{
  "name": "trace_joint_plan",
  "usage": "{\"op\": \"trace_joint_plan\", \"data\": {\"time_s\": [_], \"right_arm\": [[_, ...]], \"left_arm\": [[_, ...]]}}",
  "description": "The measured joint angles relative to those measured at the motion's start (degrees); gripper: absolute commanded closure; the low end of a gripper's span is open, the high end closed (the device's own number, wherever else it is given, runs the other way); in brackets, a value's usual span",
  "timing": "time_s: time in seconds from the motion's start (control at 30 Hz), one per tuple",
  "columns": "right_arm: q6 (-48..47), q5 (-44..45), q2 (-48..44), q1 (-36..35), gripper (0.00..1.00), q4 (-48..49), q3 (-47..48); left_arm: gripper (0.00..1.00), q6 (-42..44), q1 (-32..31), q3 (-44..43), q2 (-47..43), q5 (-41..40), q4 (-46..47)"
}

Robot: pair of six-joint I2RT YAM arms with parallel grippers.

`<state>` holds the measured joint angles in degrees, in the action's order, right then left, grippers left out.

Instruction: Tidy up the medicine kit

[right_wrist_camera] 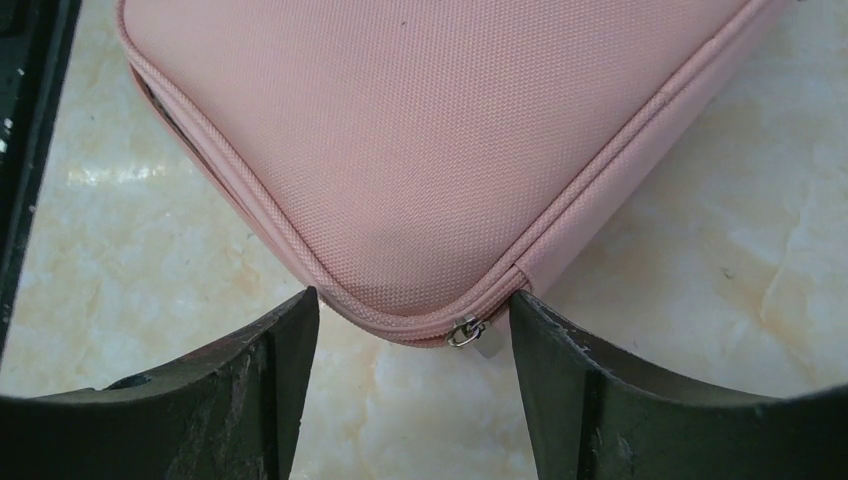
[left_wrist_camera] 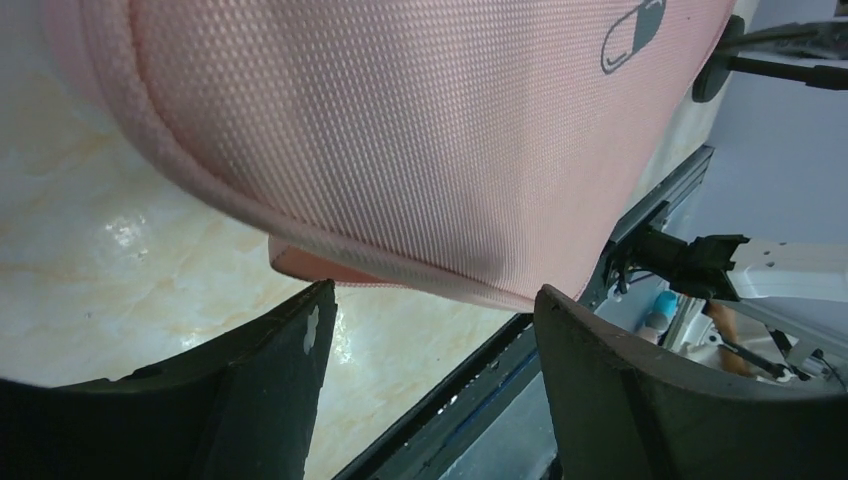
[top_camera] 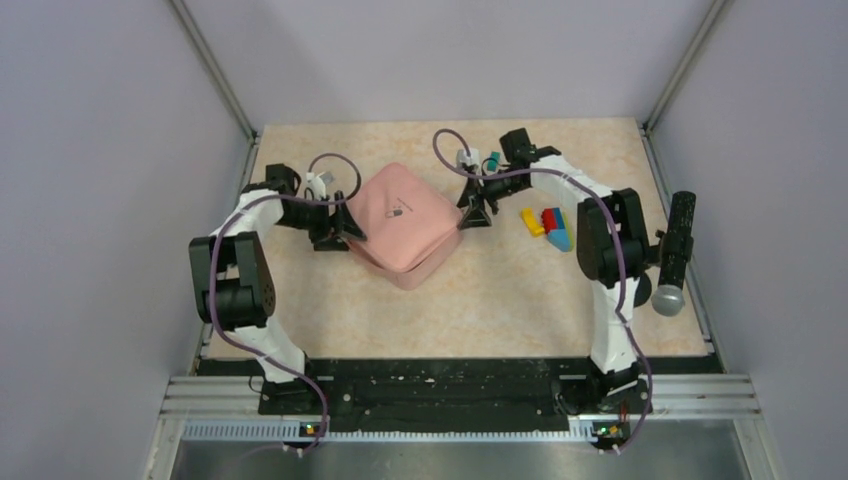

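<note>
My grippers should turn the pink medicine kit straighter before my right gripper grabs the zip pull (right_wrist_camera: 467, 331), because the kit is lying crooked with its front corner (top_camera: 408, 279) toward me.
The pink medicine kit (top_camera: 405, 225) lies in the middle of the table, turned like a diamond, its lid down with the dark pill logo (top_camera: 398, 210) on top. My left gripper (top_camera: 345, 228) is at its left corner, open; in the left wrist view the lid (left_wrist_camera: 420, 130) hangs just above and between the open fingertips (left_wrist_camera: 315, 300), a lower pink edge (left_wrist_camera: 300, 265) showing under it. My right gripper (top_camera: 477, 212) is open at the right corner. There the kit's rounded corner (right_wrist_camera: 430, 150) and its metal zip pull (right_wrist_camera: 468, 332) sit between the spread fingers, untouched.
Small coloured blocks (top_camera: 548, 225) lie on the table right of the kit, beside the right arm. A black cylinder with a grey end (top_camera: 675, 255) stands at the right table edge. Metal frame posts rise at the back corners.
</note>
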<state>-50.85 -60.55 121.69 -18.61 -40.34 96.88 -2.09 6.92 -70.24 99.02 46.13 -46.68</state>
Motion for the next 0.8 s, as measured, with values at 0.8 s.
{"op": "trace_joint_plan", "data": {"time_s": [0.8], "right_arm": [[2.16, 5.73, -13.29, -6.49, 0.37, 3.26, -21.70]], "left_arm": [[0.27, 5.44, -0.83, -19.98, 14.32, -6.36, -1.62]]}}
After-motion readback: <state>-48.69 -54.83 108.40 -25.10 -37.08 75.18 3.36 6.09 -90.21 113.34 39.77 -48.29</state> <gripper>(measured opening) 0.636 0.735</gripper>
